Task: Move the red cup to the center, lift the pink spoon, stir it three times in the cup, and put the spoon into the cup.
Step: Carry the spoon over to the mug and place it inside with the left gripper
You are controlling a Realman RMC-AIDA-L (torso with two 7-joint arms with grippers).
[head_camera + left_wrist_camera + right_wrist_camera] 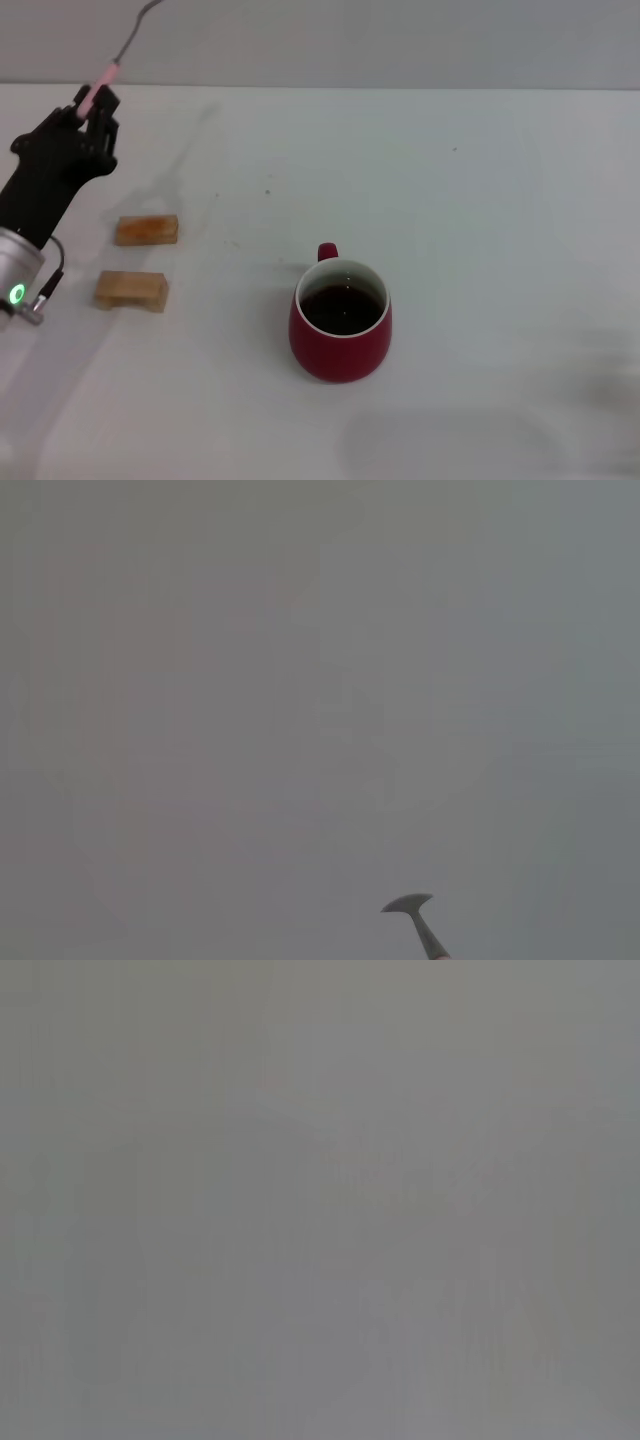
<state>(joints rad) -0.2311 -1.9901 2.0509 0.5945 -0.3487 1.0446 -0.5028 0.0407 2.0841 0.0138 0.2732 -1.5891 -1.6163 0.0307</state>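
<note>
Next, I turn the bowl down toward the cup with my left gripper before I stir, because the pink spoon's grey neck points up and away from the red cup.
The red cup stands upright on the white table near the middle, handle pointing away from me, dark inside. My left gripper is raised at the far left and is shut on the pink spoon. The spoon's pink handle is between the fingers and its grey neck rises up past the frame's top edge. In the left wrist view only the spoon's grey bowl and neck show against a blank grey background. The right gripper is out of view.
Two small wooden blocks lie on the table at the left, one behind the other, below the left arm. The table's far edge runs across the back.
</note>
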